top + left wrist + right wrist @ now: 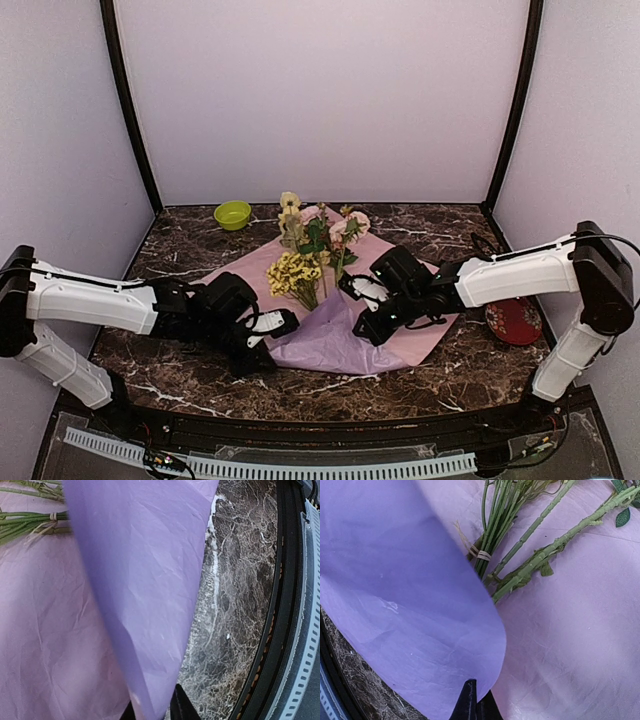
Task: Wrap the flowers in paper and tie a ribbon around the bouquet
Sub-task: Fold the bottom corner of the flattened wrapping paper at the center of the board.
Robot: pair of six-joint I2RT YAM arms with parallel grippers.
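Note:
The lilac flap (328,325) bends up loosely while its end lies between my left gripper's part-open fingers. Next, my left gripper slips off it and pushes down along the flap's near fold (322,368).
The flowers (310,250), pale pink and yellow heads on green stems (505,535), lie on the spread pinkish paper (400,330). The paper's near corner is folded up and over, showing its lilac side (320,340). My left gripper (285,322) (152,712) is at that flap's left edge, part open on the lilac sheet (145,595), which runs between its fingers. From the right, my right gripper (368,330) (477,707) pinches the flap's (405,605) rim, and its fingertips (468,700) sit tight together. The stem ends (25,522) lie just beyond the flap. No ribbon is in view.
A small green bowl (232,213) stands at the back left of the marble table (180,250). A red plate (513,320) sits at the right, under the right arm. The table's black front rim (280,630) runs close to the left gripper.

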